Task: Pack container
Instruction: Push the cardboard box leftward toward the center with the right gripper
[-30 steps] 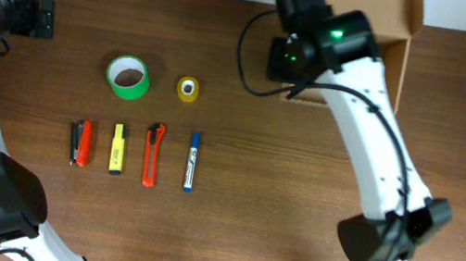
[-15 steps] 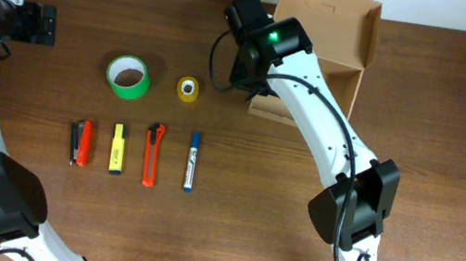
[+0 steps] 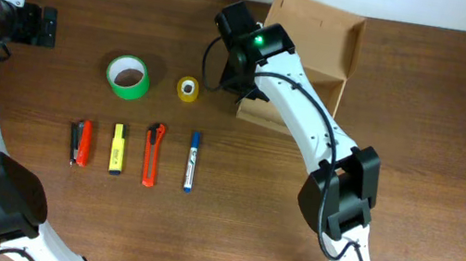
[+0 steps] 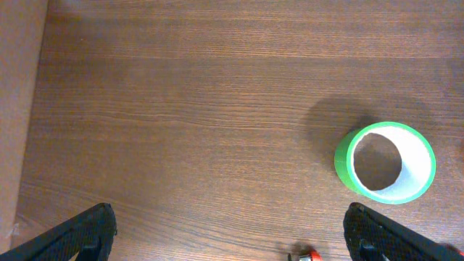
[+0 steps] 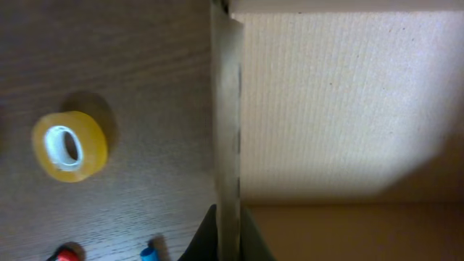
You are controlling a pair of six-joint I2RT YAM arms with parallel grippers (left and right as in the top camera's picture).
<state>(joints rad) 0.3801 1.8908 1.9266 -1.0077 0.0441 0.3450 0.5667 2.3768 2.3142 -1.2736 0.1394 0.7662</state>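
Note:
I should keep pulling the container's side [image 3: 243,105] closer with my right gripper, because the container's lid flap [image 3: 316,7] is past the table's back edge. I should let go once the lid flap clears that edge.
The brown cardboard container [image 3: 321,46] hangs open just above the back middle of the table, lid flap up at its far side. My right gripper [image 3: 243,76] is shut on the container's left wall [image 5: 226,145], fingers pinching it from both sides [image 5: 226,235]; the box floor [image 5: 341,94] is bare. A yellow tape roll [image 3: 187,89] lies just left of the box, also in the right wrist view [image 5: 69,145]. A green tape roll [image 3: 128,76] lies farther left, also in the left wrist view [image 4: 384,161]. My left gripper [image 4: 230,235] is open and empty at the back left [image 3: 39,22].
In a row in front of the tapes lie a red-and-black tool [image 3: 80,142], a yellow highlighter [image 3: 117,149], an orange box cutter [image 3: 152,153] and a blue marker [image 3: 192,161]. The table's back edge runs behind the box's open top, but the lid flap reaches past it.
My right gripper has carried the container leftward through the air, toward the yellow tape roll, lowering it. The left arm has not moved.

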